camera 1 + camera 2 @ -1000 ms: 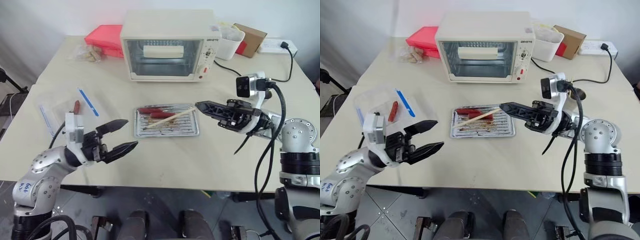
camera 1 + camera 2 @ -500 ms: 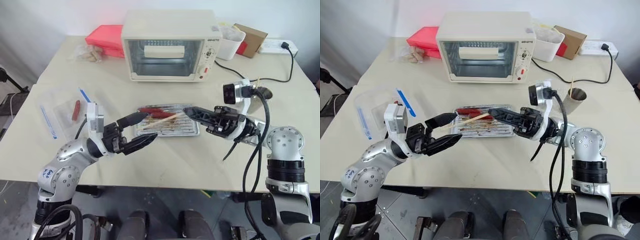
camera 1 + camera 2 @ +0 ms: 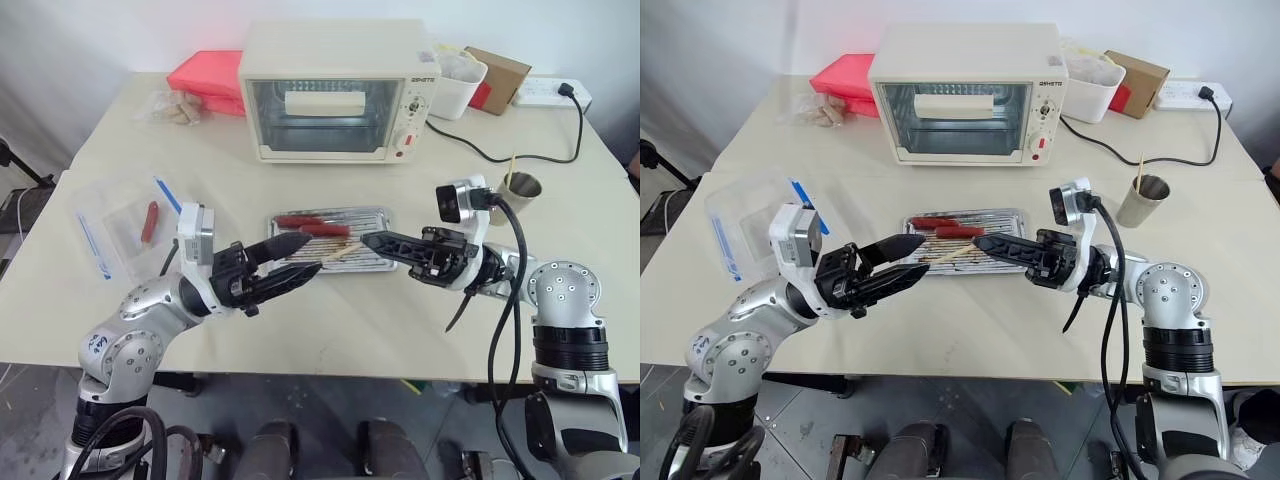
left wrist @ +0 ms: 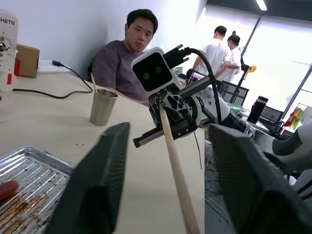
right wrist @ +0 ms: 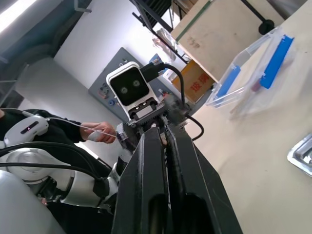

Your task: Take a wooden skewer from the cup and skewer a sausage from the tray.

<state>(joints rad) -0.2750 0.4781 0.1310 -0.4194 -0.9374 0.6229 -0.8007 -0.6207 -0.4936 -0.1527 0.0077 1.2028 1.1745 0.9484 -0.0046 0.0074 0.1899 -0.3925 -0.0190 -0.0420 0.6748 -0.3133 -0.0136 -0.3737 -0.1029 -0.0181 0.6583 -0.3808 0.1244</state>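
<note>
My right gripper is holding the wooden skewer's end (image 3: 357, 246), so my left gripper should take the skewer first, leaving my right gripper free to pick up a sausage (image 3: 326, 230).
My right gripper (image 3: 368, 240) is shut on one end of the wooden skewer (image 3: 338, 252), which it holds above the front edge of the tray (image 3: 372, 214). The stick points at my left gripper (image 3: 310, 253). That gripper is open, and in the left wrist view the skewer (image 4: 175, 165) rises between its two fingers (image 4: 97, 185) with a gap on each side. Two red sausages (image 3: 300, 221) lie side by side at the back of the tray. The cup (image 3: 522, 186) stands at the right with another stick in it.
A toaster oven (image 3: 340, 90) stands behind the tray, with a red box (image 3: 205, 72) to its left and a white tub (image 3: 460, 85), cardboard box and power strip to its right. A clear plastic box (image 3: 120, 230) with one sausage lies at the left. People show in the left wrist view.
My left gripper has swung right to the skewer's free end, and its fingers have narrowed around it. My right gripper has carried the skewer left and down over the tray.
</note>
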